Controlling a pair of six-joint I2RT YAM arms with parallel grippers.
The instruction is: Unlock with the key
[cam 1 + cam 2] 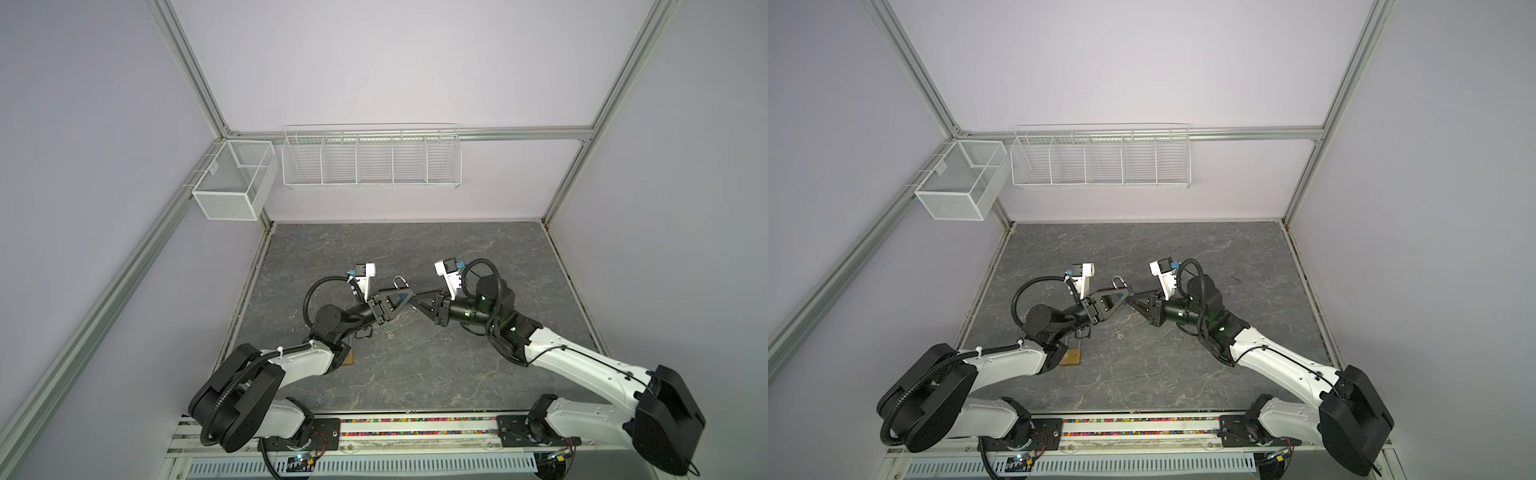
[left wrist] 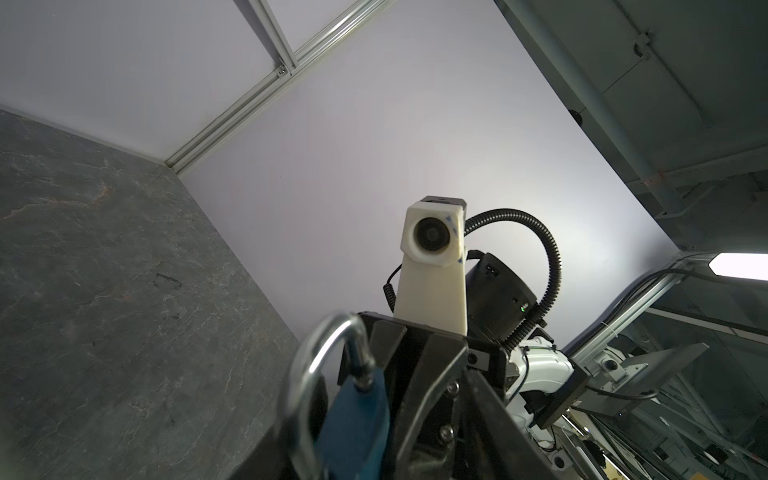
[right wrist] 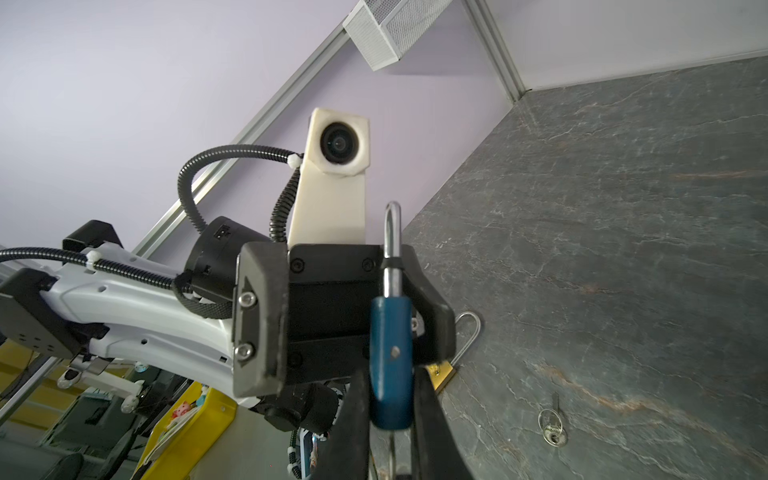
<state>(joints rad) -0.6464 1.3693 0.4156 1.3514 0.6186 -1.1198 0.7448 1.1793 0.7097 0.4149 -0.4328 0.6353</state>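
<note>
My right gripper is closed on the blue padlock's body [image 3: 392, 352]. My left gripper should take the padlock first, so that my right gripper is free to swing the shackle [image 1: 400, 281].
A blue padlock [image 3: 390, 353] with a silver shackle [image 3: 392, 232] hangs in mid-air over the middle of the table, between the two grippers. My right gripper [image 3: 390, 374] is shut on its body, one finger on each flat side. My left gripper [image 3: 347, 316] faces it with its jaws wide apart; one of its fingers [image 3: 432, 316] stands close beside the lock. In both top views the blue padlock [image 1: 402, 296] [image 1: 1126, 294] shows where the left gripper [image 1: 407, 298] and right gripper [image 1: 415, 305] meet. A small key on a ring [image 3: 550, 424] [image 1: 389, 334] lies on the table, in no gripper.
A brass padlock [image 1: 1071, 357] [image 3: 442, 372] lies on the grey stone-patterned table [image 1: 457, 374] under the left forearm. White wire baskets [image 1: 370, 160] hang on the back wall and a mesh box on the left wall. Metal frame posts edge the table.
</note>
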